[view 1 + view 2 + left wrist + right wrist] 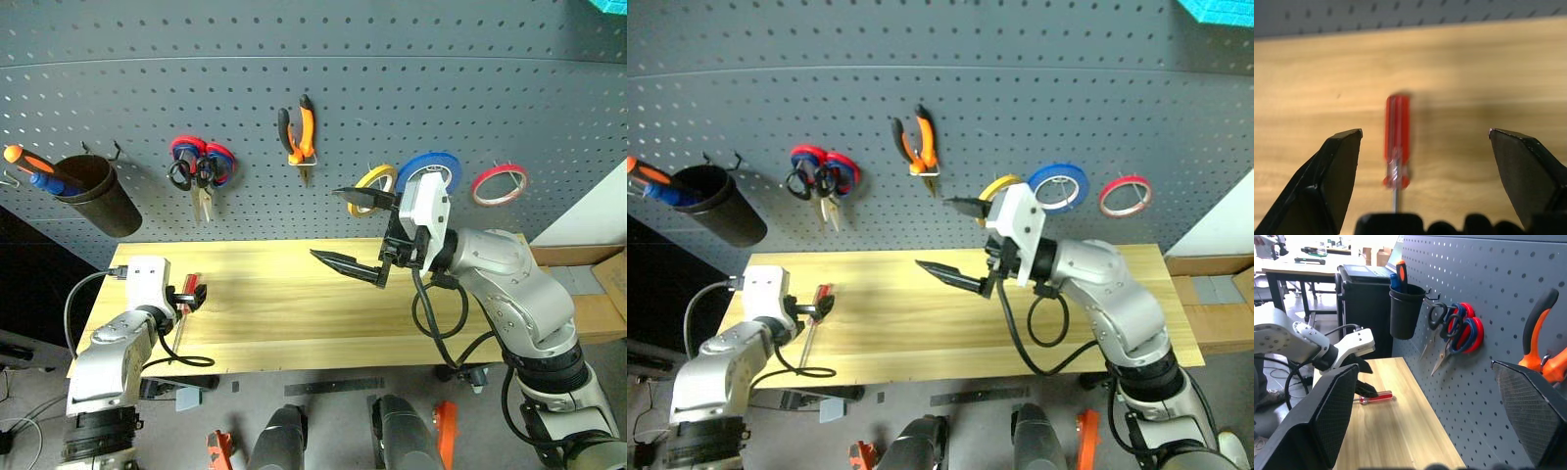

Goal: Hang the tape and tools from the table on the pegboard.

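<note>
My left gripper has its open fingers on both sides of the screwdriver's red handle (1397, 125), so it should keep going down and then close near the handle's clear end (1396, 170).
The slim screwdriver (1397, 137) with a translucent red handle lies on the light wood table (294, 313) near its left end. My left gripper (1425, 131) is low over it and open, a finger on each side of the handle and neither touching it. My right gripper (328, 225) hangs open and empty above the table's middle, pointing left. On the dark grey pegboard (392, 88) hang the orange-and-black pliers (298, 132), the small black-handled scissors (181, 174) and, at the far right, the thin red tape (500, 184).
Red-and-blue shears (211, 166) hang beside the scissors. A yellow roll (374, 181) and a blue roll (431, 171) hang behind my right gripper. A black cup (93, 191) at the board's left holds an orange-and-black tool and a blue one.
</note>
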Tool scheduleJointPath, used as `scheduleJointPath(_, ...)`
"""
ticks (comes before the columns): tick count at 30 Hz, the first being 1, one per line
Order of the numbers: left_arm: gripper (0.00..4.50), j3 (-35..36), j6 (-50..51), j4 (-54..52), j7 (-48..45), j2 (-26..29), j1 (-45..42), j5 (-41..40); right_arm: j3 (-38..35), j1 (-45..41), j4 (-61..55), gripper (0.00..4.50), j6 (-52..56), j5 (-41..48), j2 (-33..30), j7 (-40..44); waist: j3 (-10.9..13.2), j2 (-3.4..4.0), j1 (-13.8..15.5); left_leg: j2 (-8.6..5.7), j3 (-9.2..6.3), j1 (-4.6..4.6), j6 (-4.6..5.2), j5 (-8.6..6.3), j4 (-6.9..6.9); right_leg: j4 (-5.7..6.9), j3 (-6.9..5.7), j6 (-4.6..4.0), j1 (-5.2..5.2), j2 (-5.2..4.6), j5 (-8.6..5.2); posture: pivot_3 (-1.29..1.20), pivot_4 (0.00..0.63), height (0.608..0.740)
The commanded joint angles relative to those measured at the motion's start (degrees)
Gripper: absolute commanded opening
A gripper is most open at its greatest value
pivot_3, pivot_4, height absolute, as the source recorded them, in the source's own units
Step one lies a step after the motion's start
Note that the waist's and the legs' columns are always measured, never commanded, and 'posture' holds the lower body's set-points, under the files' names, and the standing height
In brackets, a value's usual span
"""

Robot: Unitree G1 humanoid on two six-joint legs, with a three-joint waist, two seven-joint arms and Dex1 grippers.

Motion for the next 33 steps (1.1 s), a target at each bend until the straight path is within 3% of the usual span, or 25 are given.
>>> scheduleJointPath(1, 4.46, 0.7, 2.3, 6.9, -1.4, 3.3, -3.9, 0.4, 2.2, -1.9, -1.6, 4.5, 3.7, -2.1, -0.6, -1.8, 0.0, 0.0, 0.0, 0.0, 0.0, 0.02, 0.0, 0.0, 0.01, 0.03, 0.0, -0.01, 0.0, 0.0, 0.0, -0.08, 0.235, 0.74)
scheduleJointPath(16, 4.46, -5.4, -4.8, 38.3, -9.5, 8.6, -18.6, 4.1, 10.3, -9.5, 0.1, 4.5, 9.6, -7.9, 5.5, -5.4, 0.1, -0.05, -1.6, 0.03, -0.02, 0.02, -0.04, 0.02, -0.03, 0.08, 0.0, -0.03, -0.16, -0.02, 0.02, -0.11, 0.269, 0.74)
scheduleJointPath(19, 3.88, -6.5, -7.4, 43.0, -10.0, 8.7, -20.4, 5.4, 10.5, -10.2, 0.2, 4.5, 10.0, -8.4, 6.9, -5.7, 0.1, -0.06, -1.7, 0.03, -0.03, 0.02, -0.04, 0.02, -0.05, 0.1, 0.0, -0.03, -0.19, -0.02, 0.02, -0.11, 0.272, 0.74)
scheduleJointPath(28, 0.8, -6.1, -10.5, 50.7, -9.9, 9.0, -22.3, 6.2, 11.5, -11.5, -0.2, 4.5, 9.7, -10.9, 7.0, -5.9, 0.1, -0.06, -1.8, 0.03, -0.04, 0.02, -0.02, 0.01, -0.05, 0.12, 0.0, -0.03, -0.22, -0.02, 0.02, -0.12, 0.279, 0.74)
scheduleJointPath(33, 0.8, -5.7, -12.5, 52.7, -9.6, 10.0, -21.4, 6.2, 12.0, -11.5, -0.1, 4.5, 9.6, -11.9, 7.0, -6.0, 0.1, -0.05, -2.2, 0.04, -0.03, 0.02, -0.02, 0.01, -0.06, 0.11, 0.01, -0.03, -0.23, -0.02, 0.02, -0.12, 0.284, 0.74)
